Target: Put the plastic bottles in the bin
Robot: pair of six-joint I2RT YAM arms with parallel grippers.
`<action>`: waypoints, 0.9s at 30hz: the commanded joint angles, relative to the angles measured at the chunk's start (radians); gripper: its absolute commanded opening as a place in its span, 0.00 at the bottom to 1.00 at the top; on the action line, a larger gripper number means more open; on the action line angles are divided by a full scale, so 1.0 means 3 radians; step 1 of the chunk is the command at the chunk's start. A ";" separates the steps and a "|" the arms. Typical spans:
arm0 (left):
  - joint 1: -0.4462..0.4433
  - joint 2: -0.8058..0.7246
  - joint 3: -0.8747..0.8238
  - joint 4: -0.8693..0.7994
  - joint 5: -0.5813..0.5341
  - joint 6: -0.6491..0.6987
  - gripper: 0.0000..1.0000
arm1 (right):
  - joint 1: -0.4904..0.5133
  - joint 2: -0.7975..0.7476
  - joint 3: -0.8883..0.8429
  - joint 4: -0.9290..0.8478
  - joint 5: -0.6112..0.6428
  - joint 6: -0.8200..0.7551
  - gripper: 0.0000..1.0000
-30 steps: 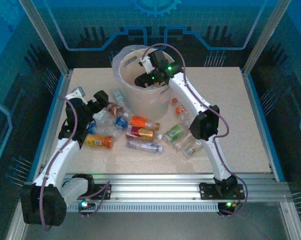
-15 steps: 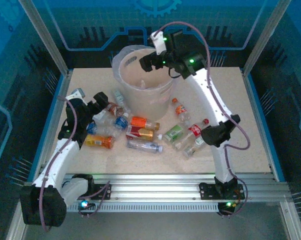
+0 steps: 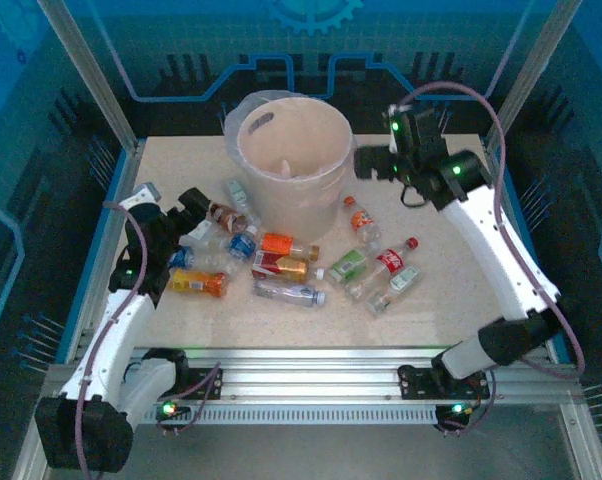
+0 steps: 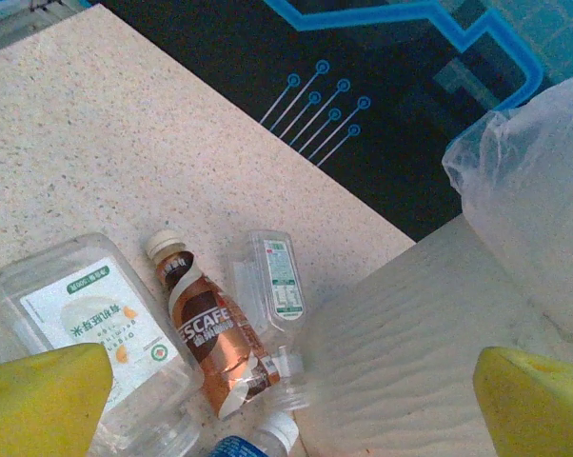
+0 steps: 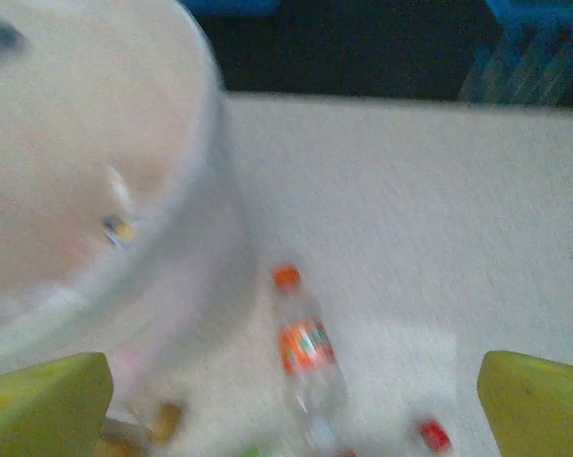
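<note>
I can see that the clear bottle beside the red-capped bottle has open space along one side, so I keep moving my right gripper toward its body (image 3: 392, 290) until my fingers are on both sides of it.
The beige-white bin (image 3: 286, 160) with a clear liner (image 4: 534, 190) stands at the back middle of the table. Several plastic bottles lie in front of it, among them an orange-capped one (image 3: 359, 218), a red-capped one (image 3: 391, 258) and a green-labelled one (image 3: 347, 265). My right gripper (image 3: 364, 167) hovers just right of the bin's rim, open and empty; below it lies the orange-capped bottle (image 5: 306, 347). My left gripper (image 3: 194, 208) is open over the left cluster, above a brown coffee bottle (image 4: 213, 333) and a flat-sided clear bottle (image 4: 275, 286).
The bin wall (image 4: 410, 333) stands close on the left gripper's right. A large clear bottle with a white label (image 4: 87, 324) lies by its left finger (image 4: 39, 400). Bare tabletop (image 3: 461, 220) lies right of the bottles. Metal frame posts (image 3: 91, 80) edge the table.
My right gripper has risen out of the bin and swung to the right of it. The left arm has shifted only slightly.
</note>
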 commanded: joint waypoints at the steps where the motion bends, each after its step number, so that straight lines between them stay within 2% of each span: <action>1: 0.0007 -0.0083 -0.0108 0.0025 -0.0108 -0.0080 0.99 | -0.0098 -0.0471 -0.0652 -0.0110 0.0226 0.0564 1.00; 7: 0.0010 -0.0040 -0.0130 0.0090 -0.0082 -0.0122 0.99 | -0.0218 -0.1079 -0.1707 -0.0316 0.0151 0.1132 1.00; 12: 0.0012 -0.0045 -0.0130 0.0090 -0.0150 -0.0089 0.99 | -0.0411 -0.1353 -0.2398 -0.0297 -0.0214 0.1380 1.00; 19: 0.0015 -0.0050 -0.0146 0.0129 -0.0210 -0.0078 0.99 | -0.0467 -0.1279 -0.3102 0.0149 -0.0871 0.1615 0.99; 27: 0.0017 -0.0009 -0.0133 0.0122 -0.0189 -0.0063 0.99 | -0.0545 -0.1094 -0.3322 0.0476 -0.0982 0.1670 0.99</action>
